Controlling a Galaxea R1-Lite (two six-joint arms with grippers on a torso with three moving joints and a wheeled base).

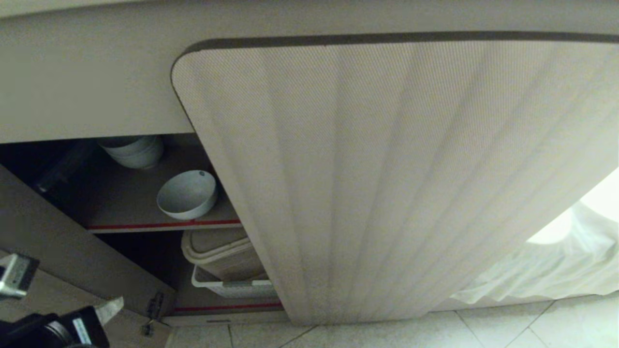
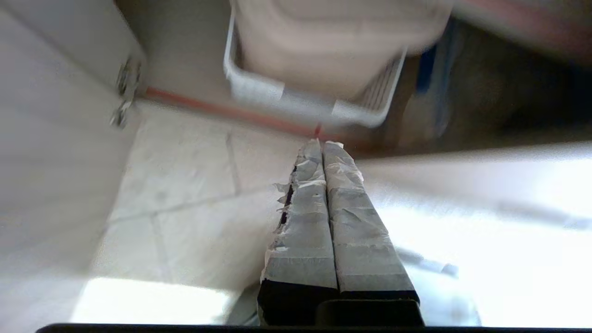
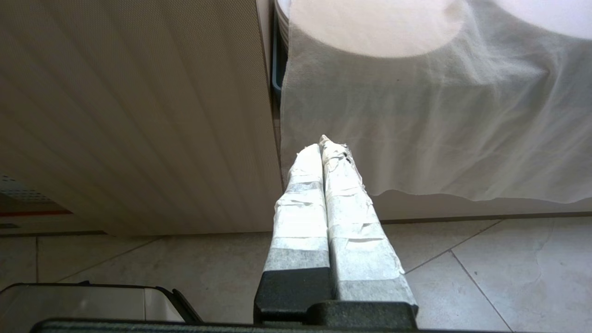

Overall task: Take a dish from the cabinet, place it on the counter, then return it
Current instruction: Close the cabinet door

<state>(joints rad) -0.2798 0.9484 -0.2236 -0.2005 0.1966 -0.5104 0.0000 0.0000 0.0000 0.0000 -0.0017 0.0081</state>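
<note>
I need to lift my left gripper up to the dish's front (image 1: pixel 181 212), because the gripper is hanging low by the white basket (image 1: pixel 235 289) while the dish is on the upper shelf.
The dish (image 1: pixel 186 195), a small white bowl, stands upright on the upper brown shelf of the open cabinet (image 1: pixel 145 227), just behind the red front strip. My left gripper (image 2: pixel 322 144) is shut with nothing between its taped fingers. It hangs low over the floor tiles in front of the bottom shelf, below and left of the dish; its tip (image 1: pixel 111 307) shows at the head view's lower left. The counter's thick pale edge (image 1: pixel 87 87) runs above the cabinet opening. My right gripper (image 3: pixel 323 143) is shut and empty, parked low by the ribbed door's edge.
A stack of white bowls (image 1: pixel 133 150) stands behind the dish. A white basket (image 1: pixel 227 287) holding a beige container (image 1: pixel 220 251) fills the lower shelf. The left door (image 1: pixel 72 256) stands open and the ribbed right door (image 1: pixel 387 183) covers the rest. A white cloth (image 1: pixel 556 261) hangs at right.
</note>
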